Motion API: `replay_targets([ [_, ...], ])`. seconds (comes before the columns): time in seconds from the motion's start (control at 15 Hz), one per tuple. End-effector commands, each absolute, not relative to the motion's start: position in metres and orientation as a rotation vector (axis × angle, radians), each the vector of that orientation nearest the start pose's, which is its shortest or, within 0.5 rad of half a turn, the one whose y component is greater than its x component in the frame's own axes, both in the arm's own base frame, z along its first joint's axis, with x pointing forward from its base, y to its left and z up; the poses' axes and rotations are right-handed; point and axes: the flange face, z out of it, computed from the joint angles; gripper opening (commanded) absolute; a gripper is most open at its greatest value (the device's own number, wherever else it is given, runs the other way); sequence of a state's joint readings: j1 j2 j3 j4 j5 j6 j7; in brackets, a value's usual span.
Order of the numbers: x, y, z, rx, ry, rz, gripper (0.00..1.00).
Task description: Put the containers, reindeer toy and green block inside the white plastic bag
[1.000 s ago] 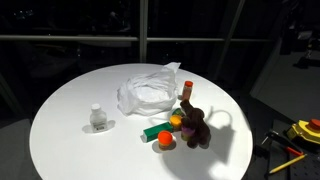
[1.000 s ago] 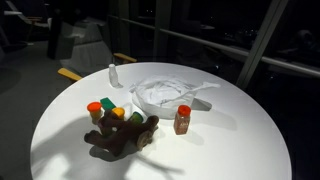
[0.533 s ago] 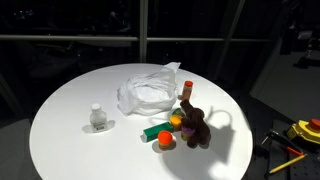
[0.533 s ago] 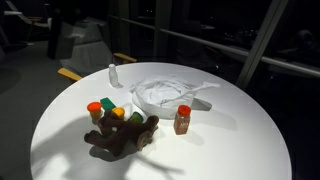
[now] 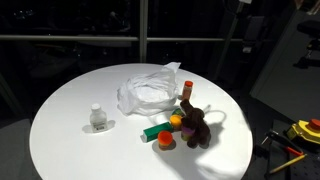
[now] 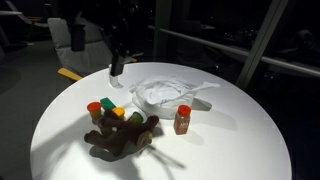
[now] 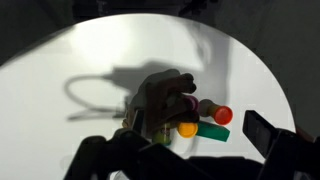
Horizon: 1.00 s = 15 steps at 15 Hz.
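The red-lidded spice jar (image 6: 182,122) is upright and clear of the reindeer toy, so the robot's open gripper keeps going to its lid (image 6: 184,110) until the fingers are on both sides of the lid.
The brown reindeer toy (image 5: 196,127) lies near the table's edge; it also shows in an exterior view (image 6: 120,138) and in the wrist view (image 7: 160,100). Against it lie the green block (image 5: 154,131) (image 7: 206,130) and orange-lidded containers (image 5: 165,140) (image 6: 95,110). A red-lidded spice jar (image 5: 187,92) (image 6: 182,119) stands next to the crumpled white plastic bag (image 5: 148,92) (image 6: 165,93). A small clear bottle (image 5: 97,118) stands apart. My gripper (image 6: 117,62) (image 7: 180,165) hangs high above the table, open and empty, over the toy group.
The round white table (image 5: 70,110) drops off on all sides. Yellow tools (image 5: 300,135) lie on a black stand beside it. A chair (image 6: 80,40) stands behind the table. Dark windows surround the scene.
My arm has come further into both exterior views from above; before, it was only partly in view at the edge. Its shadow now falls on the table. The objects have not moved.
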State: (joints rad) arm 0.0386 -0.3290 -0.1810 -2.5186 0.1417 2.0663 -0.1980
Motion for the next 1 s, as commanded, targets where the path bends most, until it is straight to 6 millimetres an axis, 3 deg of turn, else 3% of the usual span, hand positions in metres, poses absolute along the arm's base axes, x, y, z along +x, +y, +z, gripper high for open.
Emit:
replay_targets([
  [0.0,0.447,-0.047,0.350,-3.001,0.196,0.060,1.00],
  [0.27,0.474,-0.046,0.308,-3.070,0.396,-0.039,1.00],
  [0.67,0.518,-0.068,0.262,-3.072,0.614,-0.216,1.00],
  [0.93,0.545,-0.083,0.235,-3.078,0.719,-0.228,1.00],
])
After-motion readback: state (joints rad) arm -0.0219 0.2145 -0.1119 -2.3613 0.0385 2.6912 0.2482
